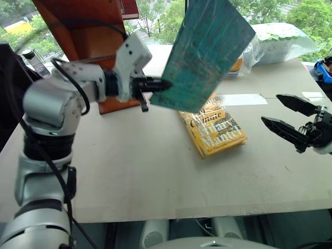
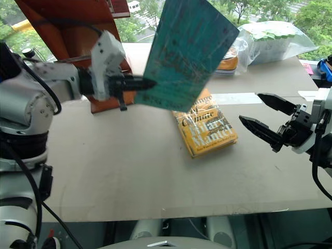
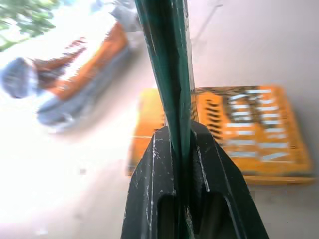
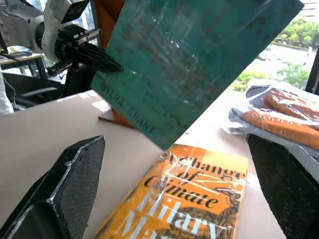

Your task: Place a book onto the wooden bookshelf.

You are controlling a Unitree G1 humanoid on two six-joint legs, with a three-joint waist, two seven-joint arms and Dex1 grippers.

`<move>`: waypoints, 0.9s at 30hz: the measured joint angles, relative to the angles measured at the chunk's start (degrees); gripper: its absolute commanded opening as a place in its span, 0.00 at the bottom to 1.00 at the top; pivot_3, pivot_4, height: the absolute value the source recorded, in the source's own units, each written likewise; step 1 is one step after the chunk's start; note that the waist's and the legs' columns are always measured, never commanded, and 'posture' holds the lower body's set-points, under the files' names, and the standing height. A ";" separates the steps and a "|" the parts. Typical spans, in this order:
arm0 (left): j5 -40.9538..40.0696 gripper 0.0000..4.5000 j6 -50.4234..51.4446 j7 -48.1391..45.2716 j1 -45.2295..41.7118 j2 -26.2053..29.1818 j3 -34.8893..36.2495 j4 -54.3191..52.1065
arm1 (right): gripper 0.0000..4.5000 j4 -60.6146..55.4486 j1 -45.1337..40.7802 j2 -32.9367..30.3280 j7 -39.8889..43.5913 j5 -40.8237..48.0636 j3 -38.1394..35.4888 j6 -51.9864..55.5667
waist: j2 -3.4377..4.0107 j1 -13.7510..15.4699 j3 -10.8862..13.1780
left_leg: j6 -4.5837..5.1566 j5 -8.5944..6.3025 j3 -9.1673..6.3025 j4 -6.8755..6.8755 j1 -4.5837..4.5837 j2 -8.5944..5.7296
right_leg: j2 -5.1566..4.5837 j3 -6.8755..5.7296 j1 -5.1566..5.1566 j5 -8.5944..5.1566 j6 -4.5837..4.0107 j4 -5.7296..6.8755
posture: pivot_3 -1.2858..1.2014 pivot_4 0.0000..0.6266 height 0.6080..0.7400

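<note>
The teal-green book hangs at a tilt, its broad cover (image 1: pixel 203 58) toward the robot, over the yellow-orange book, so the robot's left gripper should turn it edge-on and swing it into the bookshelf (image 1: pixel 97 41).
The teal-green book (image 1: pixel 207 52) in clear wrap hangs tilted in the air above the table, its lower corner pinched by my left gripper (image 1: pixel 158 85), which is shut on it. In the left wrist view the book's edge (image 3: pixel 169 74) runs up between the two black fingers (image 3: pixel 149 184). The wooden bookshelf (image 1: pixel 85 31) stands at the table's back left, just behind that arm. My right gripper (image 1: pixel 282 114) hovers open over the table's right side, apart from the book, with nothing between its fingers (image 4: pixel 65 184).
A yellow-orange book (image 1: pixel 213 129) with white lettering lies flat on the table (image 1: pixel 135 171) under the lifted book. A clear plastic bag (image 1: pixel 275 41) with packaged items sits at the back right. A white paper slip (image 1: pixel 241 99) lies beside it.
</note>
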 measured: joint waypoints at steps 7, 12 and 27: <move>22.70 0.01 -17.25 -0.25 -3.49 11.92 -10.95 5.71 | 1.00 10.29 -13.92 2.00 5.73 2.02 7.99 0.07 | 0.03 -0.22 0.12 | 0.00 0.00 0.03 -0.04 -0.16 0.02 | 0.05 0.03 -0.17 0.21 0.09 -0.01 | 0.52 0.24 0.64; 30.84 0.01 -22.73 -3.34 -2.56 16.96 -14.32 6.96 | 1.00 16.71 -21.20 3.14 8.88 2.34 11.16 0.80 | -0.10 -0.05 0.30 | 0.00 0.00 0.05 -0.02 -0.29 0.04 | 0.04 0.01 -0.27 0.26 0.03 -0.03 | 0.52 0.24 0.64; 33.62 0.01 -21.53 -7.29 0.28 9.85 -8.78 2.78 | 1.00 21.04 -25.52 4.78 10.71 1.58 12.75 0.88 | -0.23 0.08 0.56 | 0.00 0.00 0.03 0.18 -0.48 0.05 | -0.06 -0.09 -0.30 0.29 0.08 0.00 | 0.52 0.24 0.64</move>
